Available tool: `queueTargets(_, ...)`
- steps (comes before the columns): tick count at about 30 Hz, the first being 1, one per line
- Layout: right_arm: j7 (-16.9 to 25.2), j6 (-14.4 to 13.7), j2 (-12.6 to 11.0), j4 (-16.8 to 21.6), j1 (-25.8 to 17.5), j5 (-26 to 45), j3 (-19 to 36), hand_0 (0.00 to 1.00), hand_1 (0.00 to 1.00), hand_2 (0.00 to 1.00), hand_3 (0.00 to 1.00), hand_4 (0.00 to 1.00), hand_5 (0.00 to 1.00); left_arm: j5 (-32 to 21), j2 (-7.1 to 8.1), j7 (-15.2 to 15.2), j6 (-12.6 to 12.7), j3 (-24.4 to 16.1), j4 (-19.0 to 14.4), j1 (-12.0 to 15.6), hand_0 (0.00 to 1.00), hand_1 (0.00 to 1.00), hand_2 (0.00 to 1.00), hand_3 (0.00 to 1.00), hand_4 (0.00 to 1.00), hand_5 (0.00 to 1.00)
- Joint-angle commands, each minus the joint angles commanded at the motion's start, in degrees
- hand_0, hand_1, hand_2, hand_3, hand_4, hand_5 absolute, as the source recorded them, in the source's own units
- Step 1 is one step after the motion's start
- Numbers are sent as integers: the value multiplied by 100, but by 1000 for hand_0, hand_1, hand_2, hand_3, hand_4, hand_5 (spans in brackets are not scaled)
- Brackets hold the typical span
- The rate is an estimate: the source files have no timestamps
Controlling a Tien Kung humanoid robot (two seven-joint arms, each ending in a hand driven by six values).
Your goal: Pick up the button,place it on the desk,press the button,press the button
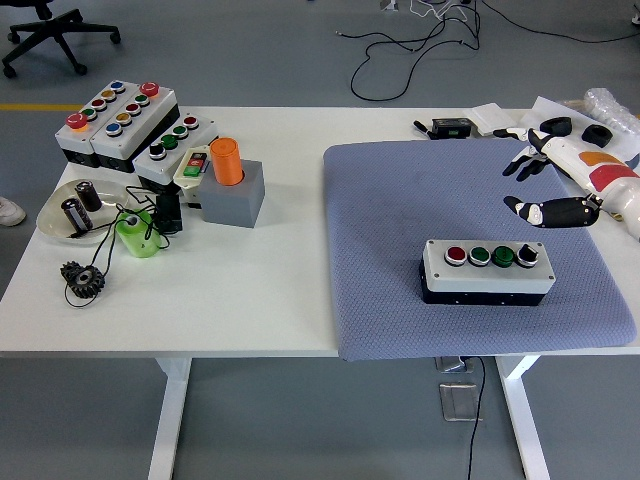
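The black base (485, 298) is sitting unclamped on the blue-grey mat, so the white button box (487, 272) will slide slightly along the mat when I press the buttons.
A white button box (487, 270) on a black base lies on the blue-grey mat (400, 200), toward its near right part. Its top carries a red button, two green buttons and a black knob in a row. My right hand (530, 178) hangs above the mat's far right corner, well up and back from the box, fingers spread and holding nothing. Its thumb (545, 212) points left over the mat. The left arm does not show.
At the far left stand several more button boxes (120, 122), a grey block with an orange cylinder (228, 160), a white dish (72, 212), a green part (135, 235) and a black gear (82, 278). Black parts and white sheets (570, 130) lie at the far right corner.
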Motion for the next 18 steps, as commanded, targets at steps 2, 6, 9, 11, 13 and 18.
queueTargets(2,-112,164,-4,49,5,-14,-69,214,13,163,819,435,2,-3,-2,0,1,3,0,1,611,531,510,479,284,996)
queueTargets(6,-273,456,-2,88,40,-109,-195,214,13,163,819,435,2,5,0,-1,1,0,-1,6,611,531,510,479,284,996)
queueTargets(9,-424,757,13,117,91,-224,-308,166,2,131,797,394,2,22,8,-5,3,-28,-4,-13,611,533,510,479,283,996)
queueTargets(11,-504,995,26,142,116,-296,-348,166,2,131,797,394,2,35,12,-12,6,-51,-5,-20,611,533,510,479,283,996)
queueTargets(13,-529,1069,29,152,135,-305,-380,166,2,131,797,394,2,36,15,-17,7,-59,-5,-24,611,533,510,479,283,996)
queueTargets(18,-618,1221,55,163,204,-335,-547,159,2,124,793,382,2,44,18,-24,9,-66,-9,-41,611,533,510,479,283,996)
